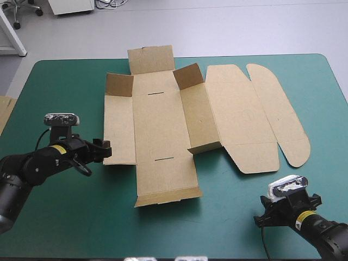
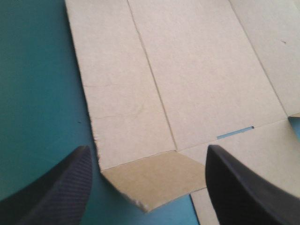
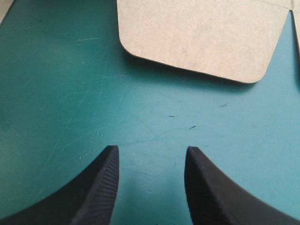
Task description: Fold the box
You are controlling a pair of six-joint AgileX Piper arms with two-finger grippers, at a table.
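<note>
My gripper will lift, and the back side of the box will tilt up and bring its flaps with it, because a creased small flap joins the end of the box's back side.
The brown box lies as a cut sheet in the middle of the teal-green table, mostly flat. Two small flaps at its far corners and the side wall stand partly raised; the lid lies flat to the right. My left gripper is open at the sheet's left edge. In the left wrist view its black fingers straddle the near corner of the box without touching it. My right gripper is open over bare cover, short of the lid's rounded flap.
An edge of more brown board shows at the table's left edge. Bare teal-green cover runs along the front between the two arms and on the left side of the sheet.
</note>
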